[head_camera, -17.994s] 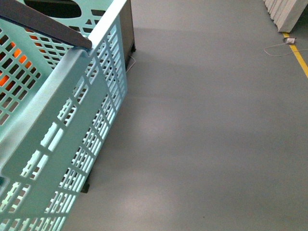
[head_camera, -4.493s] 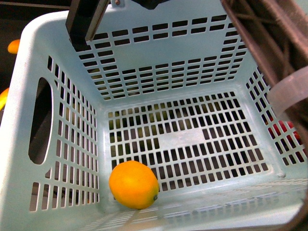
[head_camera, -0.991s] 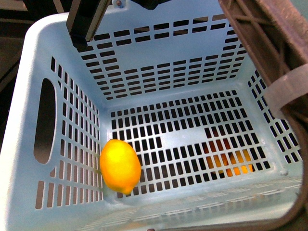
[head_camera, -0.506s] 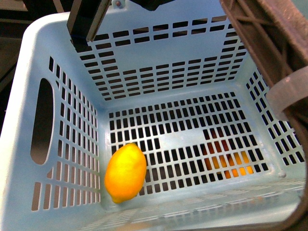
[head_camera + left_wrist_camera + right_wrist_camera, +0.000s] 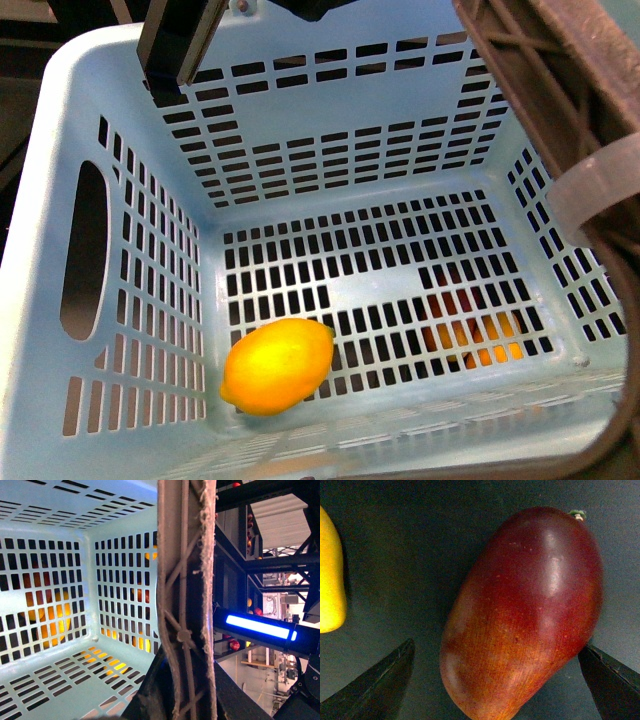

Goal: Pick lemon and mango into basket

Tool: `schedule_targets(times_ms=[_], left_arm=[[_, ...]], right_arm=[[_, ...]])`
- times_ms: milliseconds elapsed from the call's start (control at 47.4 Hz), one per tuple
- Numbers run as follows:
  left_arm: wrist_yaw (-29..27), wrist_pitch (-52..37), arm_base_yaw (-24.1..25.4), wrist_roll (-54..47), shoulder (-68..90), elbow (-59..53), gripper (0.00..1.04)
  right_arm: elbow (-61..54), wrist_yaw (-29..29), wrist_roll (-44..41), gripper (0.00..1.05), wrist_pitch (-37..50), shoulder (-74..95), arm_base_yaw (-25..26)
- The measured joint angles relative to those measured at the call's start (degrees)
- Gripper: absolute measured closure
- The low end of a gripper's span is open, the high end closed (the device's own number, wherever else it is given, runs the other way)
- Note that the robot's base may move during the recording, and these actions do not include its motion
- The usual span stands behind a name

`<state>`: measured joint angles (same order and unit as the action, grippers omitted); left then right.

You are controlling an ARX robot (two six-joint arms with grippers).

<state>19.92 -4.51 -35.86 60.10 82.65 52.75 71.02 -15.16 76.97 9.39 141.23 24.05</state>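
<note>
The rounded lemon (image 5: 277, 365) lies loose on the basket's open slotted bottom (image 5: 375, 287), so the lemon will move about and turn when the robot carries the basket by its handle.
The mint-green basket (image 5: 120, 110) fills the front view. The yellow-orange lemon (image 5: 277, 365) lies on its slotted floor in the near left corner. My left gripper (image 5: 182, 700) is shut on the basket's brown handle (image 5: 185, 580). The same handle with its white tie crosses the front view (image 5: 560, 90). My right gripper (image 5: 497, 680) is open, with its dark fingers on both sides of the red-to-orange mango (image 5: 525, 610), which lies on a dark surface. Red and orange show through the basket floor slots (image 5: 470, 335).
An all-yellow fruit (image 5: 330, 580) lies on the dark surface beside the mango. Dark shelving with fruit (image 5: 235, 642) and a blue light bar (image 5: 257, 626) stand beyond the basket handle.
The lemon has rolled in the basket's near left corner, from lying lengthwise to lying across. The basket has shifted slightly. Long before, the front view saw the basket from outside.
</note>
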Motion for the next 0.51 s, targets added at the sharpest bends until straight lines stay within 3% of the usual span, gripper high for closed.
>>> schedule_targets(times_ms=[422,506], left_arm=[[0.0,0.02,0.0,0.0,0.0,0.0,0.99],[0.0,0.02,0.0,-0.02,0.0,0.0,0.99]], right_arm=[[2.47,0.22,0.46,0.09,-1.25,2.34,-0.48],[2.47,0.2,0.5,0.18,-1.4,2.73,-0.46]])
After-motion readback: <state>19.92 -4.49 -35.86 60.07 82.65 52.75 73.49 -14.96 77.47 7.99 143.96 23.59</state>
